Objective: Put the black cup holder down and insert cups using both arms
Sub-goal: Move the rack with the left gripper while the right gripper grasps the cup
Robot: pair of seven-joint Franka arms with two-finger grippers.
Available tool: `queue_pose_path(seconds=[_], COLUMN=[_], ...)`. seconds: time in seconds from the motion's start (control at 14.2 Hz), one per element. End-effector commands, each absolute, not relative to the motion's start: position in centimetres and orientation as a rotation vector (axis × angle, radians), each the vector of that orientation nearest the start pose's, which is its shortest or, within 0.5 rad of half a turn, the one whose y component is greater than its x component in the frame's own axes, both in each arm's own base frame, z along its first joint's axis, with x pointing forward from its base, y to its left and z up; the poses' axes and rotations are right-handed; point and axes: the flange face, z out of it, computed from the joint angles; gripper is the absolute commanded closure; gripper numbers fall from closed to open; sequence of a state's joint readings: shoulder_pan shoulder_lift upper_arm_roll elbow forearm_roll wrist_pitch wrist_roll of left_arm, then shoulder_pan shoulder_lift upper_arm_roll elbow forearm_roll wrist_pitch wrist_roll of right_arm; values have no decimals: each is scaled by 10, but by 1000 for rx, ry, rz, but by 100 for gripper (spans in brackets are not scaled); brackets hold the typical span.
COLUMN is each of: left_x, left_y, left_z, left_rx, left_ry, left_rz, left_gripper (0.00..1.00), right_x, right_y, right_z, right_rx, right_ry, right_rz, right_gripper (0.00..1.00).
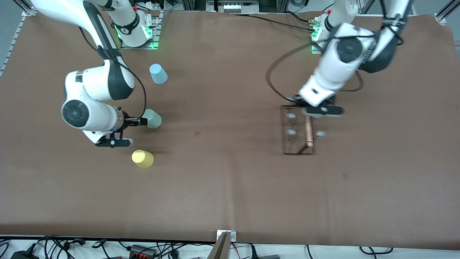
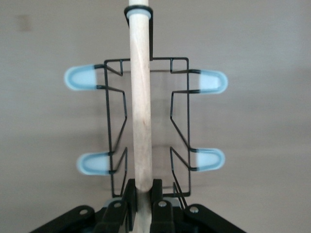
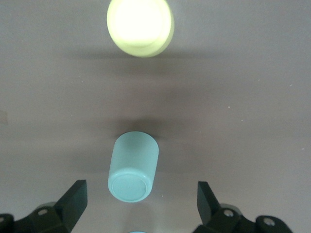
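I expect the hidden opening of the pale grey-green cup (image 1: 153,118), which stands base (image 3: 129,187) up, to slip over a light-blue-tipped peg of the cup holder when I lower the cup.
The black cup holder (image 1: 298,131) is at the left arm's end of the table. My left gripper (image 1: 320,111) is shut on one end of its wooden rod handle (image 2: 141,97). The left wrist view shows the gripper (image 2: 142,194), the wire frame and several light-blue-tipped pegs (image 2: 209,159). I cannot tell whether the rack rests on the table. My right gripper (image 1: 138,121) is open over the pale grey-green cup (image 1: 153,119). The cup stands base up just ahead of the open gripper (image 3: 140,190) in the right wrist view (image 3: 133,162). The yellow cup (image 1: 142,158) is nearer the camera and also shows there (image 3: 140,26). The light blue cup (image 1: 158,73) is farther.
All three cups stand apart at the right arm's end of the brown table (image 1: 222,162). The two arm bases stand at the table's top edge. Cables and a metal bracket (image 1: 225,237) lie along the edge nearest the camera.
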State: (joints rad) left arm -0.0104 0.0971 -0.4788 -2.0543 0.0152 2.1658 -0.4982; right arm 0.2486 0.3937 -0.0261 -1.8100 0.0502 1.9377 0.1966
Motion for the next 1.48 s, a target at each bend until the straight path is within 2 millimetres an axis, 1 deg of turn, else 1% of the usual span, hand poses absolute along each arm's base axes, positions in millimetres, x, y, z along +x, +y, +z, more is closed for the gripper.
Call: queue_pose_path(seconds=[0.0,0.07,0.14,0.28,0.35,0.42,0.49,0.56,0.63,0.7,0.77,0.91,1.05,1.2,1.27,1.34,1.41], left_x=[516,510,501,501,496,487,483,484,483,478,475,473,473,471,470,472,478], left_y=[-338,-367,-396,-431,-448,-468,-483,-498,-512,-523,-528,-530,-530,-532,-532,-531,-526], left_z=[411,412,408,406,401,387,375,361,353,346,338,337,337,333,330,329,331], left_rx=[-3258,-3283,-3302,-3317,-3304,-3278,-3266,-3256,-3247,-3236,-3225,-3223,-3223,-3219,-3222,-3225,-3223], left_ry=[-43,-26,-9,2,27,45,34,10,1,-4,-28,-67,-72,-70,-75,-90,-95], left_rz=[55,61,81,69,50,43,39,26,-2,-26,-28,-27,-27,-18,-3,12,3], left_gripper=[100,100,100,100,100,100,100,100,100,100,100,100,100,100,94,72,10], right_x=[580,575,572,567,567,565,564,563,562,562,560,559,559,558,558,556,557], right_y=[144,145,145,147,146,145,145,146,146,146,146,147,147,145,145,145,145], right_z=[289,279,272,256,252,246,240,233,230,230,227,218,216,210,208,206,207], right_rx=[-3089,-3059,-3045,-3044,-3045,-3045,-3046,-3046,-3044,-3031,-3015,-3013,-3013,-3012,-3012,-3012,-3012], right_ry=[65,96,115,131,139,145,166,184,194,206,225,225,226,232,232,230,232], right_rz=[442,468,485,523,523,541,559,573,583,587,599,620,622,638,645,652,652], right_gripper=[0,0,0,0,0,0,0,0,0,0,0,0,0,0,0,0,14])
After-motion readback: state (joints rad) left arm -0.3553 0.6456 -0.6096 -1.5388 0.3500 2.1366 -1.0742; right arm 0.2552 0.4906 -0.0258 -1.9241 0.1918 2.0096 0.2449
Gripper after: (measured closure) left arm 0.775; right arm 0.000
